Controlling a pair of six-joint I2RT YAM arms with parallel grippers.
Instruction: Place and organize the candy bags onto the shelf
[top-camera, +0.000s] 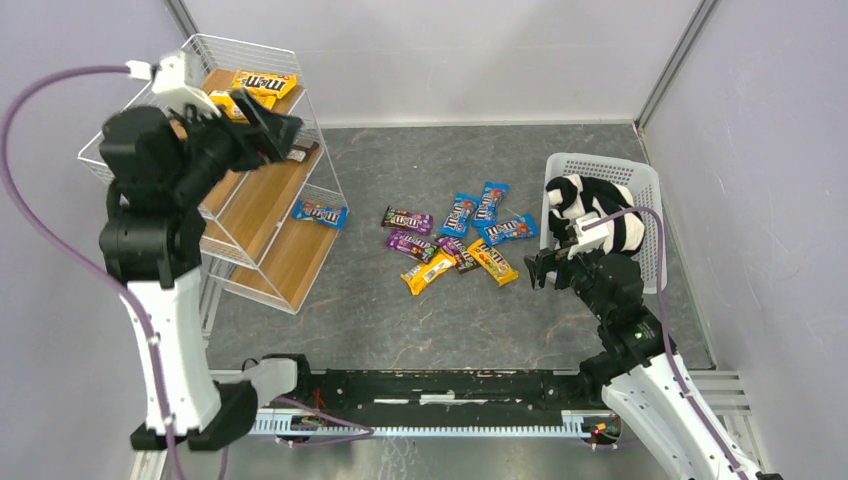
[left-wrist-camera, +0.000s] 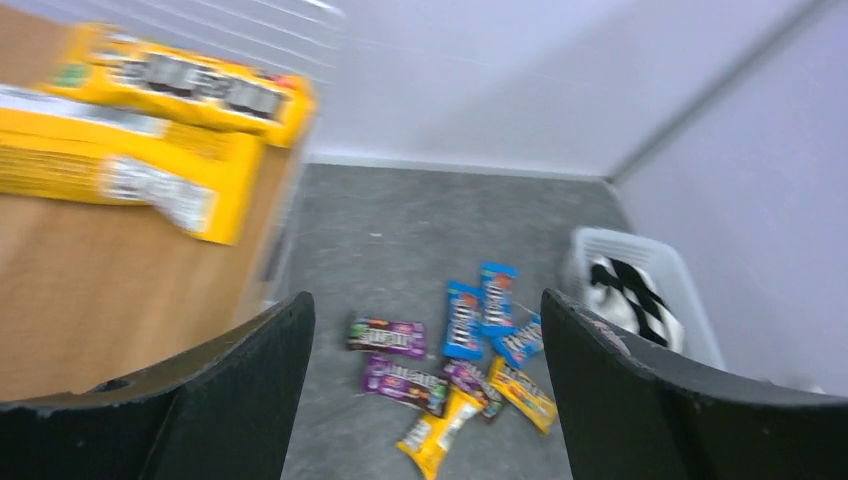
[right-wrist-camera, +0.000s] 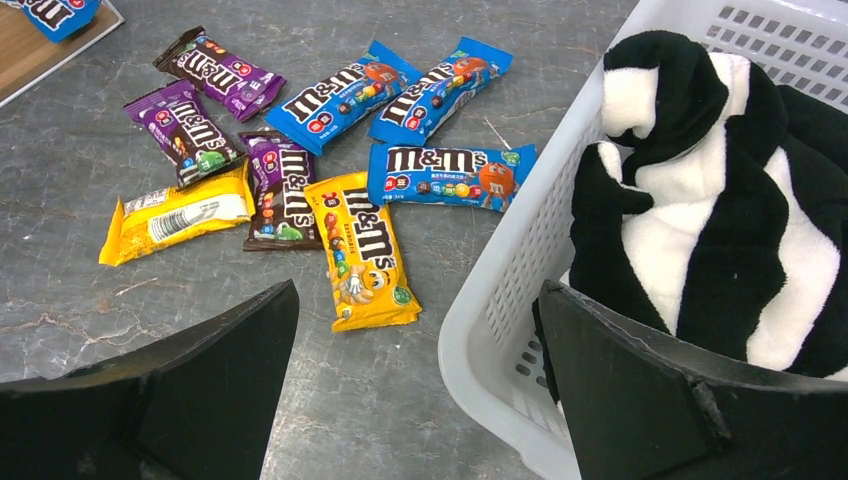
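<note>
The yellow candy bag's near end (top-camera: 416, 281) is clear of the purple candy bags, so my left gripper should go on moving down to that loose end and close there.
The shelf (top-camera: 262, 205) stands at the far left. Two yellow candy bags (top-camera: 265, 85) (left-wrist-camera: 180, 88) lie on its top board, a dark one (top-camera: 300, 153) on the middle board and a blue one (top-camera: 320, 213) on the bottom board. Several blue, purple and yellow candy bags (top-camera: 450, 240) (left-wrist-camera: 450, 365) (right-wrist-camera: 340, 170) lie in a loose pile on the floor. My left gripper (top-camera: 280, 128) (left-wrist-camera: 425, 300) hangs open over the upper boards, nothing between its fingers. My right gripper (top-camera: 540, 268) (right-wrist-camera: 417, 290) is open and low, between the pile and the basket.
A white lattice basket (top-camera: 652, 190) (right-wrist-camera: 520, 250) at the right holds a black-and-white striped cloth (top-camera: 595, 205) (right-wrist-camera: 700, 200); its corner lies between my right fingers. Grey walls close in the floor at the back and sides.
</note>
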